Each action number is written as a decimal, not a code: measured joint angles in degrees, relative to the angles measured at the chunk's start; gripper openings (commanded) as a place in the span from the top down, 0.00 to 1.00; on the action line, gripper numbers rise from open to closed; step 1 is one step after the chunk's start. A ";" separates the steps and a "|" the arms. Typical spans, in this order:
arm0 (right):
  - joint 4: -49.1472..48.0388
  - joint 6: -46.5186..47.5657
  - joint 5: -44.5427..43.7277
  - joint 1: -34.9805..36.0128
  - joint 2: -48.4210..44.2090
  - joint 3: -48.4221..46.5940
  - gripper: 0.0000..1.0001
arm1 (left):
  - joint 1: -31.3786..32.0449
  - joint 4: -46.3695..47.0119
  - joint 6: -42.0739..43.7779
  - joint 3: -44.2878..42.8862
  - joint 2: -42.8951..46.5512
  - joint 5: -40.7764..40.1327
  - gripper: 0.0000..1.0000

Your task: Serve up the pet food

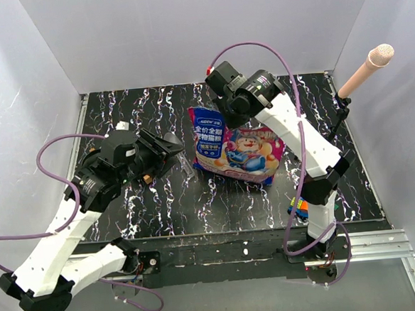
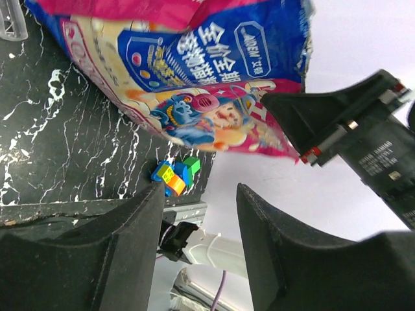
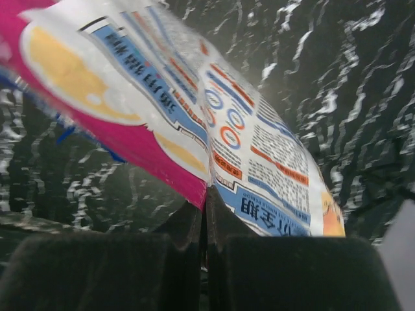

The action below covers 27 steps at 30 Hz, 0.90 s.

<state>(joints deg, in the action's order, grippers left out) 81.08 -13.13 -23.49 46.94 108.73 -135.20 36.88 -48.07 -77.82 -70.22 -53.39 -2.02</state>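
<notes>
My right gripper should turn and lower the bag before my left gripper pinches its blue edge [image 2: 305, 40], because the bag [image 1: 238, 160] hangs slanted in front of my left gripper's open fingers.
The glossy magenta-and-blue cartoon-cat bag [image 1: 239, 150] hangs tilted over the middle of the black marbled table [image 1: 161, 201]. My right gripper [image 1: 217, 103] is shut on the bag's top edge; in the right wrist view the fingers [image 3: 224, 227] pinch the bag's seam [image 3: 209, 181]. My left gripper [image 1: 178, 145] is open and empty just left of the bag. In the left wrist view its jaws [image 2: 198, 191] stand wide apart below the bag [image 2: 194, 91], not touching it. No kibble shows; it is hidden inside the bag.
Colourful toy blocks [image 1: 297, 207] lie by the right arm's base, also in the left wrist view [image 2: 175, 173]. A pink microphone-like pole [image 1: 364, 71] stands at the far right. A clear object [image 2: 10, 19] sits at the upper left of the left wrist view. Grey walls surround the table.
</notes>
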 measured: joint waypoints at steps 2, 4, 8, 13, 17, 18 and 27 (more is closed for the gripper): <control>1.03 -5.05 1.70 0.11 -0.11 -0.31 0.99 | 0.00 -0.17 -0.22 0.22 -0.81 0.50 0.53; -0.74 -10.10 3.63 0.42 -2.95 3.91 0.99 | 0.00 0.04 -0.24 0.52 -1.86 1.64 0.53; -1.11 -16.41 4.72 0.76 -7.85 9.70 0.99 | 0.02 1.57 -0.26 0.55 -5.86 5.16 0.53; 2.25 -20.41 4.74 0.44 -9.14 10.01 0.99 | 0.11 6.86 -3.34 0.55 -12.68 10.84 0.53; 6.47 -21.59 4.02 0.28 -6.99 4.20 0.99 | 0.48 11.63 -6.19 0.48 -16.65 12.90 0.57; 6.99 -21.73 3.91 0.00 -6.45 2.69 0.99 | 0.52 12.33 -6.71 0.35 -17.64 13.11 0.58; 5.79 -23.39 6.10 -2.89 -8.50 4.44 0.99 | 0.92 15.02 -4.61 -7.91 -33.86 14.93 0.59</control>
<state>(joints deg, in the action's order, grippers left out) 86.87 -36.51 -17.39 44.05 100.22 -130.76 37.80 -33.06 -82.43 -78.13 -87.24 12.91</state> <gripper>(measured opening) 0.033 0.411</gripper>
